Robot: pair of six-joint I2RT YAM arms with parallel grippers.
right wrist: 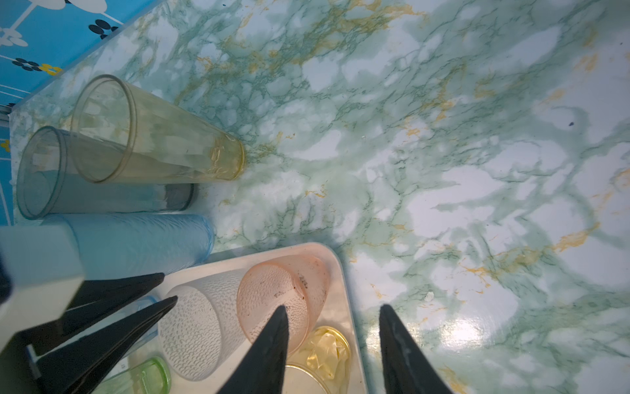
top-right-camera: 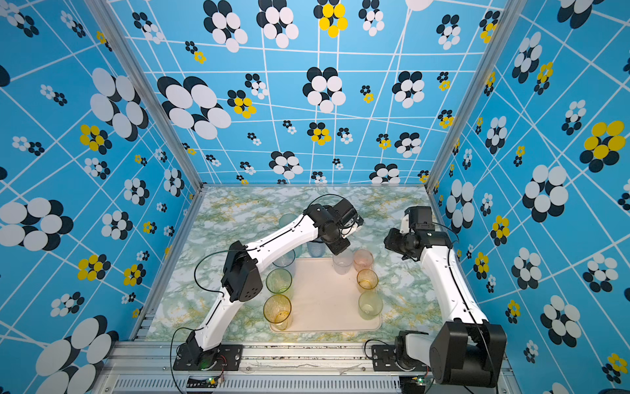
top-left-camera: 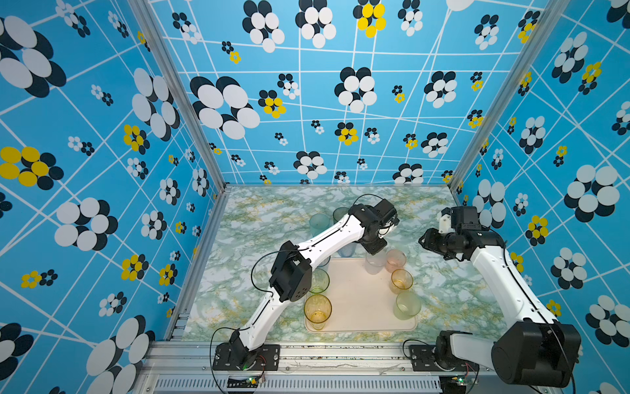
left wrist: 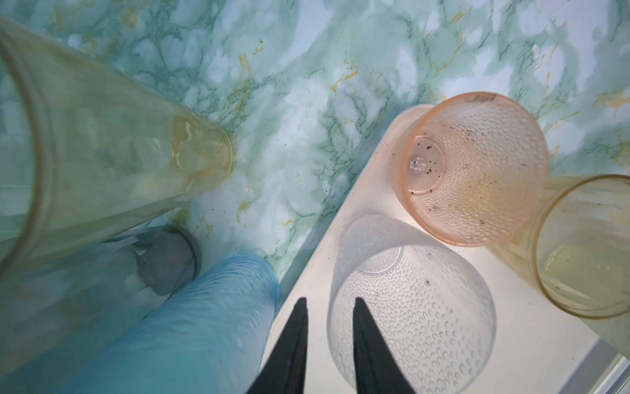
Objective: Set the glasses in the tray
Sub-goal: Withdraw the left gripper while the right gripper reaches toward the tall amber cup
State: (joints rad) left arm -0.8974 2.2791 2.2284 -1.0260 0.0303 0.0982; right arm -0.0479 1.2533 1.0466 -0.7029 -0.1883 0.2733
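My left arm (top-left-camera: 331, 237) stretches in front of the yellowish glass, so next my left gripper backs off before my right gripper takes that glass by its rim (right wrist: 132, 128).
The cream tray (top-left-camera: 361, 307) holds a clear short glass (left wrist: 426, 324), a pink one (left wrist: 477, 170), an orange one (top-left-camera: 401, 280), a pale green one (top-left-camera: 407, 305), a tall amber glass (top-left-camera: 317, 311) and a tall green glass (top-left-camera: 318, 280). My left gripper (left wrist: 330, 305) points down over the clear glass, open by a narrow gap. The glass rim stands between its fingers, untouched. A blue glass (right wrist: 143, 238), a grey one (right wrist: 102, 191) and a yellowish one (right wrist: 153, 143) stand on the table behind the tray. My right gripper (right wrist: 333, 307) hangs open and empty above the tray's far right corner.
A teal glass (top-left-camera: 318, 223) stands further back on the marbled table (top-left-camera: 272, 221), partly behind the left arm. The left forearm stretches over the tray's left side. Patterned blue walls close in the back and both sides.
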